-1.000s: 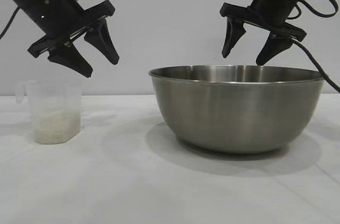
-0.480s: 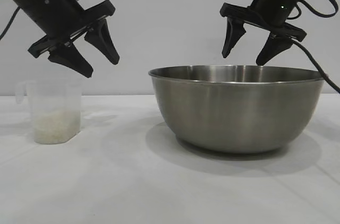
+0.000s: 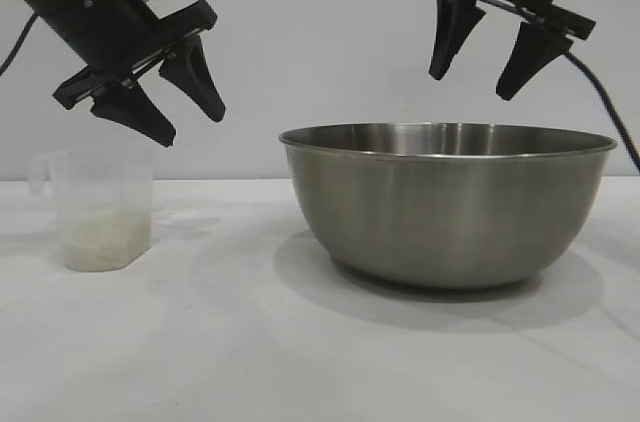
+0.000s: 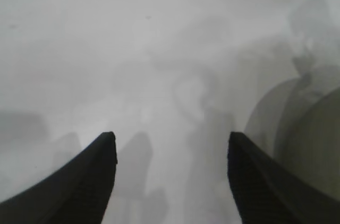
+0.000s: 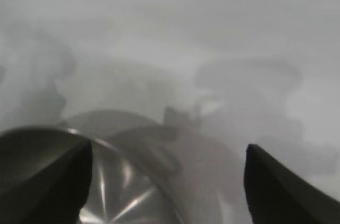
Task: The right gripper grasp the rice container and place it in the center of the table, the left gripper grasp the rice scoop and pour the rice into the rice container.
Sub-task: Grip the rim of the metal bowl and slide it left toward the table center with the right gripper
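Observation:
The broad base (image 3: 440,285) rests flat on the smooth tabletop. I expect the rice container to slide across it low and upright when I grip the container's rim and move it left.
The rice container (image 3: 448,204), a large brushed steel bowl, stands on the white table (image 3: 200,342) right of centre. My right gripper (image 3: 470,87) hangs open well above its rim, holding nothing; its wrist view looks down onto the bowl's rim (image 5: 127,181). The rice scoop (image 3: 98,210), a small translucent cup with a side handle, stands at the left with white rice (image 3: 100,238) in its bottom. My left gripper (image 3: 190,130) hovers open just above and to the right of the scoop, empty. Part of the bowl (image 4: 313,134) shows in the left wrist view.
A plain pale wall (image 3: 320,32) runs behind the table. Bare tabletop lies between the scoop and the bowl and in front of both.
My right gripper has risen higher above the bowl and drifted slightly right. The left gripper, the scoop and the bowl have not moved.

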Controlling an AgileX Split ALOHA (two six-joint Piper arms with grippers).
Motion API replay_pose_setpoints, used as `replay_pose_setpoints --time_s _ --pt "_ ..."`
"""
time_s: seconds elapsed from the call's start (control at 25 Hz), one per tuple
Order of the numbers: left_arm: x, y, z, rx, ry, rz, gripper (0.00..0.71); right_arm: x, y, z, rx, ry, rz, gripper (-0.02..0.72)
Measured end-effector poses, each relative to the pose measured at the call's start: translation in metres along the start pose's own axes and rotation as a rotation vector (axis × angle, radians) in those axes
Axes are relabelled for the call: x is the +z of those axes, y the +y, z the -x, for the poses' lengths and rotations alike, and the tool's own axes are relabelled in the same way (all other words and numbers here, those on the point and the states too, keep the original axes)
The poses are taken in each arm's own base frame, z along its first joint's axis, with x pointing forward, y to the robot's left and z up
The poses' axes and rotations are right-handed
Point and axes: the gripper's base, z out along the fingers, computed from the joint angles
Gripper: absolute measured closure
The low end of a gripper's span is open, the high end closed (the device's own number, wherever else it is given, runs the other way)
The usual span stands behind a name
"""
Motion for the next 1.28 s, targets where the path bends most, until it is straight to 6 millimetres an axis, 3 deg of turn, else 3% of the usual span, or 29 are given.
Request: replay_pose_setpoints --time_s 0.24,0.56,0.96,1.2,1.28 --pt "0.0 0.0 0.0 0.0 0.001 -0.002 0.309 -0.002 -0.002 -0.013 0.008 0.143 -0.028 0.196" --pt "0.0 0.0 0.0 0.0 0.004 -0.005 0.309 -0.005 -0.007 -0.017 0.08 0.162 -0.095 0.196" --pt "0.0 -0.002 -0.001 0.003 0.013 -0.018 0.309 0.012 -0.007 -0.065 0.206 0.316 -0.09 0.196" --pt "0.0 -0.002 -0.001 0.003 0.015 -0.02 0.309 0.019 -0.007 -0.065 0.226 0.264 -0.073 0.196" --pt "0.0 -0.002 -0.001 0.003 0.017 -0.023 0.309 0.021 -0.008 -0.064 0.227 0.247 -0.074 0.255"
